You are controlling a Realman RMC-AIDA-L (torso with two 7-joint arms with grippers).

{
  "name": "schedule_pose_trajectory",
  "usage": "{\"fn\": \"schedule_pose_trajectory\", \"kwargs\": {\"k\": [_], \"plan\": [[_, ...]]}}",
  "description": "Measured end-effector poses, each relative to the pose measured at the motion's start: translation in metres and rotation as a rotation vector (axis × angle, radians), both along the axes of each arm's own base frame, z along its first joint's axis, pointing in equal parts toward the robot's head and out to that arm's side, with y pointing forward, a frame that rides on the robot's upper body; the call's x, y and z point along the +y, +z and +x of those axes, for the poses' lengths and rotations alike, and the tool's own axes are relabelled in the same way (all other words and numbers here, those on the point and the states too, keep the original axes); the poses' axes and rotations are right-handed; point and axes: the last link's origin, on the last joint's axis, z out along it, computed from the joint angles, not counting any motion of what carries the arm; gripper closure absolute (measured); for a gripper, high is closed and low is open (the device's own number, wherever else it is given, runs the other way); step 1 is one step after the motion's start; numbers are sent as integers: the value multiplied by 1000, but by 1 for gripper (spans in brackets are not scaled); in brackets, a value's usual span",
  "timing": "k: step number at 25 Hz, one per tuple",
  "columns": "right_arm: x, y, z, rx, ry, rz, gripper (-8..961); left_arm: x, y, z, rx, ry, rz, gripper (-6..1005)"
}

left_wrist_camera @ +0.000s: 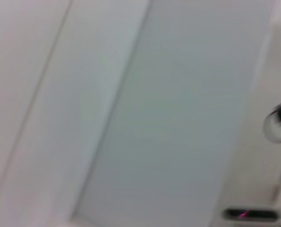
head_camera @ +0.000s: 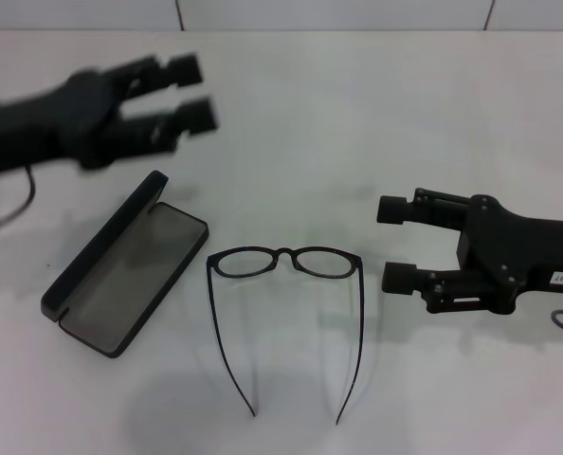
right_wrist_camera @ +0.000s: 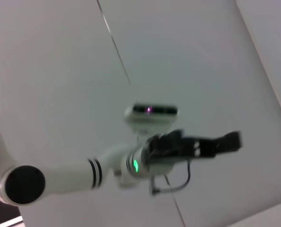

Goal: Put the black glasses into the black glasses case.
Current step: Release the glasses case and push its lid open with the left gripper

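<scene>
The case's raised lid (head_camera: 135,210) stands free for open fingers, so I should keep moving my left gripper down to the lid's middle (head_camera: 103,246) and close its fingers there.
The black glasses (head_camera: 286,263) lie on the white table in the head view, lenses away from me and temple arms spread toward the front edge. The black glasses case (head_camera: 125,273) lies open to their left, lid raised on its left side and grey lining showing. My left gripper (head_camera: 194,91) is open and empty, raised above the table behind the case. It also shows in the right wrist view (right_wrist_camera: 228,142). My right gripper (head_camera: 393,243) is open and empty, raised above the table just right of the glasses. The left wrist view shows neither the glasses nor the case.
The white table (head_camera: 357,114) fills the head view, with a wall seam along the back. The wrist views show only pale wall panels, my white left arm (right_wrist_camera: 69,177) and a small device (right_wrist_camera: 151,114) with a lit indicator.
</scene>
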Motion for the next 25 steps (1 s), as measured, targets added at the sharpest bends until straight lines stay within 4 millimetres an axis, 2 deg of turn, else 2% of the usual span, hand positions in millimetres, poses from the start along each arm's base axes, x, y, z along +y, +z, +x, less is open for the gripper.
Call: {"fn": "schedule_pose_trajectory", "kwargs": {"k": [3,7,11,15,19,25], "plan": [[-2,-3,3,-9,-15,1,93,17,8,22,207,99,-5,127],[-5,-7,8,-16,-41,12,93,26,15,48,527,243,7,133],[-7,-6,15,-11,-68,38,93,28,15,57,760,372,28,136],[-8,-6,18,-9,-80,49,93,24,14,56,888,477,51,138],[-7,-6,19,-15,-84,53,94,21,8,45,989,566,29,137],[-4,-7,18,-25,-86,60,94,18,-6,29,1044,602,-36,137]]}}
